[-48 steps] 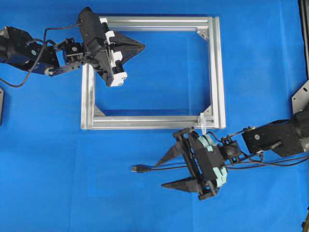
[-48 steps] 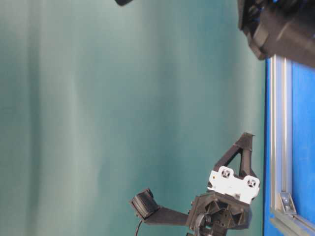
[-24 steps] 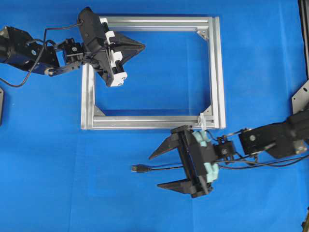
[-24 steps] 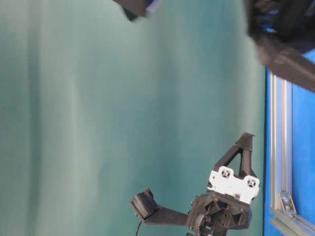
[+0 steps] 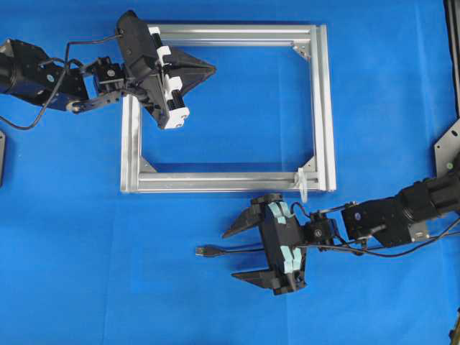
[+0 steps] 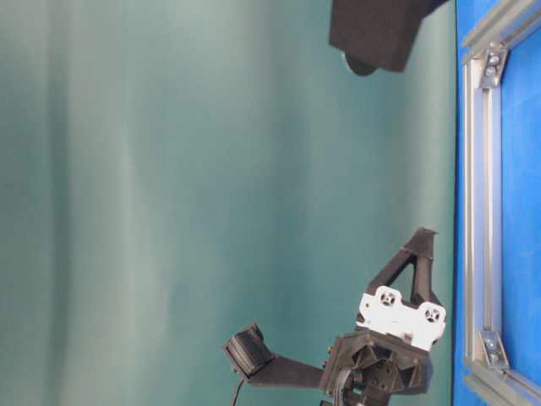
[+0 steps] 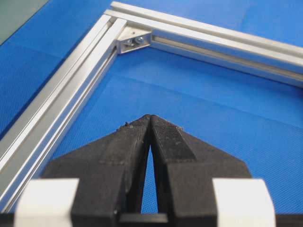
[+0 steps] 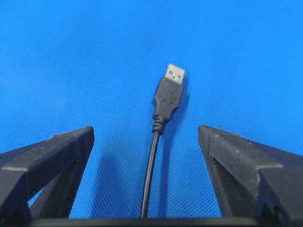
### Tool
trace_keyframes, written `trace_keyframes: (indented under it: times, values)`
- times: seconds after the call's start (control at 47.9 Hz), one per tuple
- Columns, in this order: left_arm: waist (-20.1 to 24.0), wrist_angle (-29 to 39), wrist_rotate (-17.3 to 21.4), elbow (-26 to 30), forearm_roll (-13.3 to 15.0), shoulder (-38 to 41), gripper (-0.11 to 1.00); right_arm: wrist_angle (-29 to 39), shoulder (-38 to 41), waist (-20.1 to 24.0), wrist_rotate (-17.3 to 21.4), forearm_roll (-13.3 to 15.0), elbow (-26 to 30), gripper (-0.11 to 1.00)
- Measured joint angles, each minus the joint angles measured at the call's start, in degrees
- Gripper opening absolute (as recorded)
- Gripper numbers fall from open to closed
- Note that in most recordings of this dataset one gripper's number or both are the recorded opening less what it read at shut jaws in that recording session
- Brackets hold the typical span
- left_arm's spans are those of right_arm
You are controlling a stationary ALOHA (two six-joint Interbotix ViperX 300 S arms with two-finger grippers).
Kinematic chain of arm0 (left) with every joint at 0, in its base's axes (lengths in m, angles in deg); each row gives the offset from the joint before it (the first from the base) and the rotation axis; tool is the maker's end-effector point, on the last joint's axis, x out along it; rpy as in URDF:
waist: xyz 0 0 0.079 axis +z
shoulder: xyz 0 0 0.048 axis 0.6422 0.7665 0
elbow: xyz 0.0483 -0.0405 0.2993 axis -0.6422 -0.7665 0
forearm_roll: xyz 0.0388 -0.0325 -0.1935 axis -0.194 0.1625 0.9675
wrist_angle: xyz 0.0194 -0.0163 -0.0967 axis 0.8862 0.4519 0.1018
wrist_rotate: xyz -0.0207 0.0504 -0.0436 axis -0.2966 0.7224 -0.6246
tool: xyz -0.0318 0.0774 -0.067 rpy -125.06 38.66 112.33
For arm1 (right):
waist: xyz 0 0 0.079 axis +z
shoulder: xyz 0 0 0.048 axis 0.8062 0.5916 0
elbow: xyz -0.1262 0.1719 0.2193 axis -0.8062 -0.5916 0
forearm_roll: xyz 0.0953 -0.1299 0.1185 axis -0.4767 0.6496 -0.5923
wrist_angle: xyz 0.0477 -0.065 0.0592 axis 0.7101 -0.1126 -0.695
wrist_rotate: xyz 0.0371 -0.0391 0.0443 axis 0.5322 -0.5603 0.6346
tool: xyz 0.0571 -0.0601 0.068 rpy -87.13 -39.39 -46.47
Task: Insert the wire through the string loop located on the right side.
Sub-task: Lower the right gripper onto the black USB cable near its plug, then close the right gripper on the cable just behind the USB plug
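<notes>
The plug (image 5: 209, 251) will keep pointing forward instead of sagging when I carry the wire, because a ribbed collar (image 8: 159, 125) connects the plug to the straight wire.
The wire (image 5: 244, 249) lies on the blue mat below the aluminium frame (image 5: 321, 108), its USB plug (image 5: 203, 251) pointing left. My right gripper (image 5: 231, 255) is open and low over it, one finger on each side, touching nothing. The right wrist view shows the wire (image 8: 150, 165) running up the middle between the spread fingers of the right gripper (image 8: 146, 130), with the plug (image 8: 169, 94) beyond the tips. The string loop (image 5: 302, 182) stands white on the frame's lower bar near its right corner. My left gripper (image 5: 213, 70) (image 7: 150, 117) is shut and empty over the frame's upper left.
The frame's bars (image 7: 71, 85) and a corner bracket (image 7: 134, 40) lie ahead of the left gripper. Thicker arm cables (image 5: 388, 251) trail right of the right wrist. A metal bracket (image 5: 447, 147) sits at the table's right edge. A teal backdrop fills the table-level view.
The right gripper's jaws have spread wider and it has sunk and shifted a little left, now straddling the wire. The left arm has not moved.
</notes>
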Motion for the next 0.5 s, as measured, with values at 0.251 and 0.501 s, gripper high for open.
trace_keyframes:
  times: [0.251,0.501]
  values:
    - [0.0,0.0,0.0,0.0,0.0,0.0,0.02,0.0,0.35,0.09,-0.18,-0.09,0.0,0.72]
    - [0.0,0.0,0.0,0.0,0.0,0.0,0.02,-0.53,0.35,0.09,-0.88,0.09,-0.26,0.03]
